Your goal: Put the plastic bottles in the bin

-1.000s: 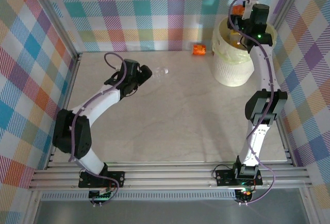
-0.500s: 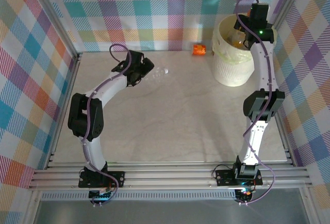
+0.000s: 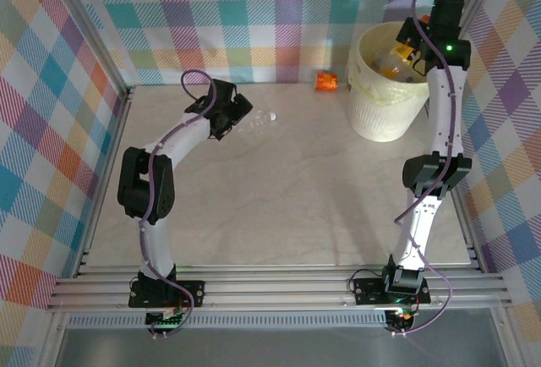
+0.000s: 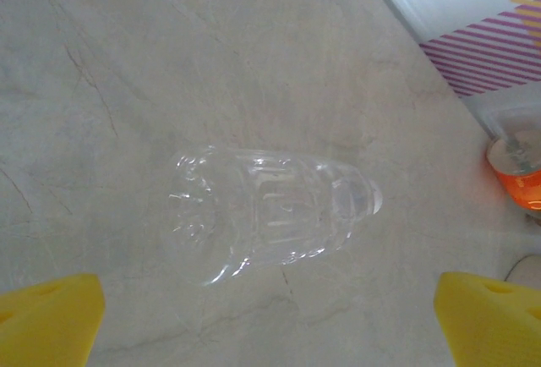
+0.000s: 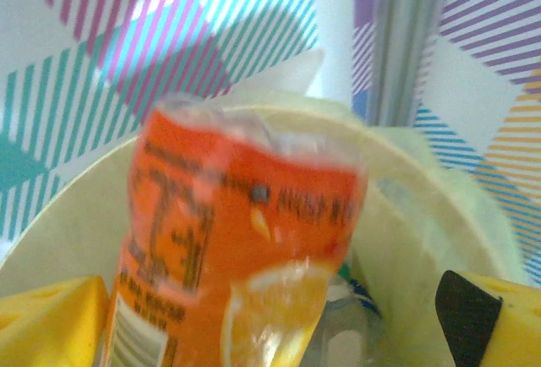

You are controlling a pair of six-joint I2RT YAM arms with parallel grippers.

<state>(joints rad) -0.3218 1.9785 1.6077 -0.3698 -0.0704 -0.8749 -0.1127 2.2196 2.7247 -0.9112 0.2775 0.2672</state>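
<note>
The clear bottle [image 3: 259, 122] is lying by my left gripper, far from the bin, so my right gripper should come back and take the bottle's neck [image 4: 362, 198] from my left gripper.
A clear crushed plastic bottle [image 3: 260, 119] lies on its side at the back left of the table. My left gripper [image 3: 240, 112] is right beside it. In the left wrist view the clear bottle [image 4: 270, 215] lies just ahead of the left gripper [image 4: 270, 325], whose yellow fingertips [image 4: 46, 320] stand wide apart, open and empty. My right gripper [image 3: 412, 46] hovers over the bin [image 3: 372, 109], open. An orange-labelled bottle [image 5: 245, 249] shows blurred between its spread fingers [image 5: 490, 325], touching neither, above the bin's rim [image 5: 423, 215]. Another orange bottle [image 3: 326, 80] lies by the back wall.
Other bottles lie inside the bin [image 3: 393, 67]. The orange bottle [image 4: 517, 172] by the wall also shows at the right edge of the left wrist view. Checked walls and metal posts close in the table's back and sides.
The right gripper has opened, letting go of the orange-labelled bottle, and drawn back to the right over the bin. The left arm has reached forward to the clear bottle.
</note>
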